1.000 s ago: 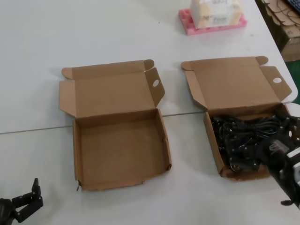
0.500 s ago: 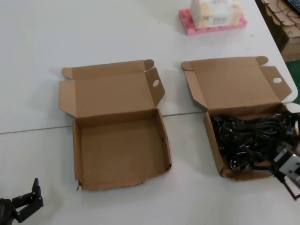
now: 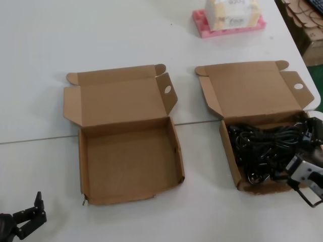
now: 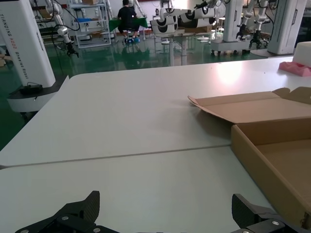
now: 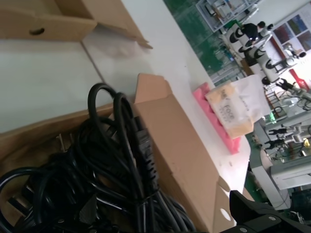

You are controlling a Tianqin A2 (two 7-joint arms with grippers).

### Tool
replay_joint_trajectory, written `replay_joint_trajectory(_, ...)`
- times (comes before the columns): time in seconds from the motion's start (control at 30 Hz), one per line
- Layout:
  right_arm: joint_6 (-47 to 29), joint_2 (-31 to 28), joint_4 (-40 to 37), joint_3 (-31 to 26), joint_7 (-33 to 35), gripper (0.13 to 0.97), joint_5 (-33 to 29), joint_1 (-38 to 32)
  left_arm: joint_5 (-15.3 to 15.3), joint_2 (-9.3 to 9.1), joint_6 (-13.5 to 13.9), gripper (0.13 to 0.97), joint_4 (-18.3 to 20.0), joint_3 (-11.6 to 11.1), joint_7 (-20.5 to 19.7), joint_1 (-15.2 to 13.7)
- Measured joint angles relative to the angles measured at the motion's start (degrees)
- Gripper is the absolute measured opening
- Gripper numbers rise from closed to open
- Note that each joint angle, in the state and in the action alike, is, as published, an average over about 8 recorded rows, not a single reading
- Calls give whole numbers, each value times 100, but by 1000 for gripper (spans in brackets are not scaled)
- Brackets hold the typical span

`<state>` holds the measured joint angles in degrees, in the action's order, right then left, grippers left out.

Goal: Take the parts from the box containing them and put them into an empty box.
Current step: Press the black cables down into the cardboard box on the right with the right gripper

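My gripper will lift the heap of black cables [image 5: 132, 150] still coiled and leave the heap's neighbours behind, because a tie [image 5: 146, 198] pinches the cables' loops together.
The cables [image 3: 262, 146], black looped bunches with plugs, fill the right cardboard box [image 3: 229, 156], whose lid stands open. The empty box [image 3: 83, 166] with the wavy front edge lies open to its left. My right gripper [image 3: 292, 175] is at that full box's front right corner, low over the cables. In the right wrist view it [image 5: 167, 213] is open, its fingers spread wide with the cables [image 5: 126, 145] between them, beside the box wall [image 5: 170, 131]. My left gripper [image 3: 28, 217] is parked at the near left, open [image 4: 166, 208] and empty; the empty box [image 4: 272, 165] shows beside it.
A pink foam block [image 3: 229, 25] with a white pack on it stands at the back. Stacked cardboard [image 3: 308, 25] lies beyond the table's right edge. A seam [image 3: 40, 138] runs across the white table between the boxes' lids and trays.
My right arm has drawn toward the right edge and lower, uncovering more of the cables. The left arm and both boxes have not moved.
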<state>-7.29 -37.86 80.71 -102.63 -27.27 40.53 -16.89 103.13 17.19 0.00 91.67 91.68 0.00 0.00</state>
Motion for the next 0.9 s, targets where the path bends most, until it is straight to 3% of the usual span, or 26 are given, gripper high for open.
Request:
replay_joint_trajectory(0.43, 289, -92, -784, -827, 0, 954, 78, -752, 0, 0, 0, 966, 0, 0, 0, 0)
replay_joint_trajectory(0.9, 83, -123, -725, -649, 0, 835, 66, -786, 0, 0, 0, 966, 0, 0, 0, 0)
